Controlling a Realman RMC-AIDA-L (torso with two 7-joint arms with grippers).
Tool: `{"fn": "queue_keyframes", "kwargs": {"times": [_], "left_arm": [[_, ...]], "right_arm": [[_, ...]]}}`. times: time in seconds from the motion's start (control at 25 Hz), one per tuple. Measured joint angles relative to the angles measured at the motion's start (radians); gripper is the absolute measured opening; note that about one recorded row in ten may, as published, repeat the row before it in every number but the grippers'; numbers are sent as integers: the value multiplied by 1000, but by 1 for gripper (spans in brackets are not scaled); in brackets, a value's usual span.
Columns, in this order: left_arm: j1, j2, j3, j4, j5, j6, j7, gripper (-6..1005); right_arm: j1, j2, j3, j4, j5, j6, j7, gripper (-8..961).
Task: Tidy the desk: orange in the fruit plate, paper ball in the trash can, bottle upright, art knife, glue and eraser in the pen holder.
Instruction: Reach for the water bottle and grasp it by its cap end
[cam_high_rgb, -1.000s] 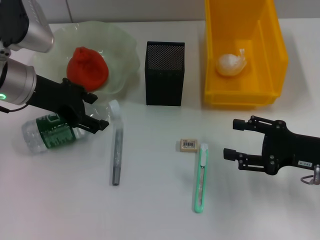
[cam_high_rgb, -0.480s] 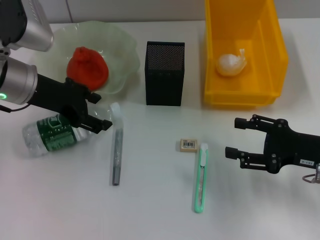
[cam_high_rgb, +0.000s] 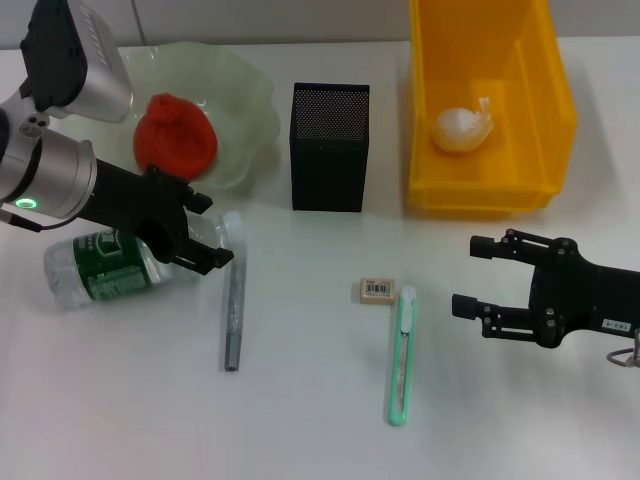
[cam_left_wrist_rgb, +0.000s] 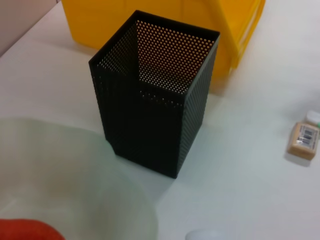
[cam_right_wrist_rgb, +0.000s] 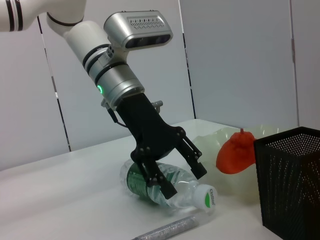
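My gripper will leave the glue in place when it lifts the bottle, because the bottle's white cap (cam_high_rgb: 233, 229) just touches the tip of the grey glue (cam_high_rgb: 235, 312).
A clear bottle (cam_high_rgb: 105, 268) with a green label lies on its side at the left, its white cap (cam_high_rgb: 232, 218) pointing right. My left gripper (cam_high_rgb: 197, 232) is open, with one finger on each side of the bottle's shoulder; the right wrist view shows this left gripper (cam_right_wrist_rgb: 181, 175) over the bottle (cam_right_wrist_rgb: 150, 182). The orange (cam_high_rgb: 175, 132) rests in the pale green fruit plate (cam_high_rgb: 245, 95). A paper ball (cam_high_rgb: 462, 128) lies in the yellow trash can (cam_high_rgb: 555, 110). Grey glue (cam_high_rgb: 233, 315), eraser (cam_high_rgb: 377, 290) and green art knife (cam_high_rgb: 402, 355) lie on the table. My right gripper (cam_high_rgb: 468, 276) hovers open, right of the knife.
The black mesh pen holder (cam_high_rgb: 330, 148) stands upright between plate and trash can, and fills the left wrist view as pen holder (cam_left_wrist_rgb: 155, 120) with the eraser (cam_left_wrist_rgb: 303, 140) at its edge. White tabletop (cam_high_rgb: 300, 430) stretches in front.
My left gripper has shifted a little right and toward the bottle's neck, its wrist turning. The bottle has rolled slightly. The right gripper has barely moved.
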Motion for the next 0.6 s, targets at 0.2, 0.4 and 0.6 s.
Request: {"fn": "queue_keyframes", "kwargs": {"times": [0.2,0.4,0.6], "left_arm": [[2,2,2,3,-23,18,0,797],[4,0,21,-6,-25,1,11,797],[4,-1,45,-32,-25,-35,13,797]], "right_arm": [[-1,0,0,0,0,-1,0,790],[-1,0,0,0,0,-2,0,789],[-1,0,0,0,0,-8,0,790]]}}
